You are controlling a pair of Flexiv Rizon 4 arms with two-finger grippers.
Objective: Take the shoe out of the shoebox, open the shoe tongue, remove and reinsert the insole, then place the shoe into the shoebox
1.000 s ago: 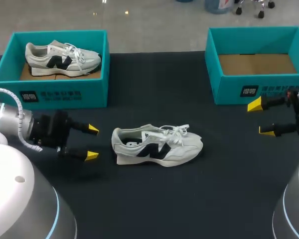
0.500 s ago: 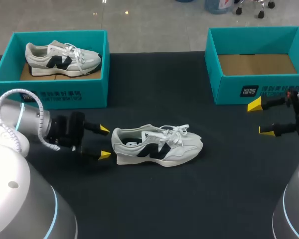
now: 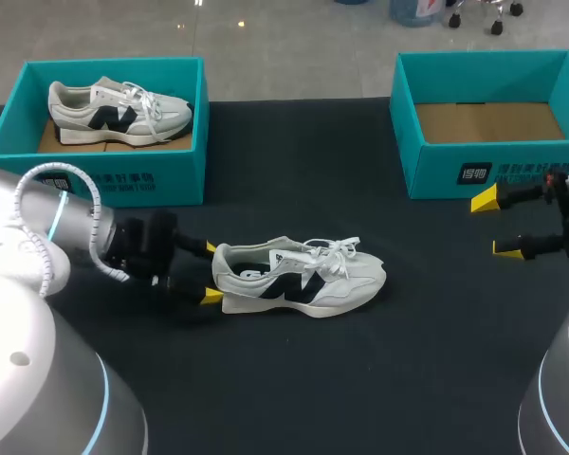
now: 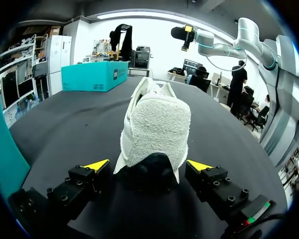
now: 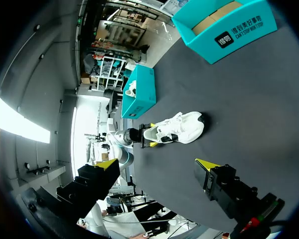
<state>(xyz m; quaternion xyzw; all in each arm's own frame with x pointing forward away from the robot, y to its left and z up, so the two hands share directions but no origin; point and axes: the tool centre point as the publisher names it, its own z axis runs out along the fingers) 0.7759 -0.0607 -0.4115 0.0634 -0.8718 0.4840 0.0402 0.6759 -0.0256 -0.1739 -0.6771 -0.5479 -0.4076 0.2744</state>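
Note:
The shoe tongue's loose end [image 3: 276, 257] rests freely beyond the laces, so I expect the shoe tongue to swing upward and stay upright when I pull it.
A white shoe [image 3: 300, 276] with a black side mark lies on the black table, heel toward my left arm. My left gripper [image 3: 209, 272] stands open at that heel, one yellow tip on each side of it. In the left wrist view the shoe's heel [image 4: 157, 134] sits between the open left gripper [image 4: 148, 165]; its fingers look apart from the shoe. My right gripper [image 3: 496, 225] is open at the right, in front of the empty teal shoebox [image 3: 412, 133]. The right wrist view shows the shoe [image 5: 177, 129] far ahead of the open right gripper [image 5: 157, 164].
A second teal shoebox [image 3: 9, 133] at the back left holds another white shoe [image 3: 117, 112]. The empty shoebox [image 5: 222, 27] shows ahead of my right gripper in its wrist view. Black tabletop [image 3: 313, 379] stretches around the shoe.
My left arm has moved right toward the shoe, bringing its open fingers around the heel. The right arm and the shoe have stayed in place.

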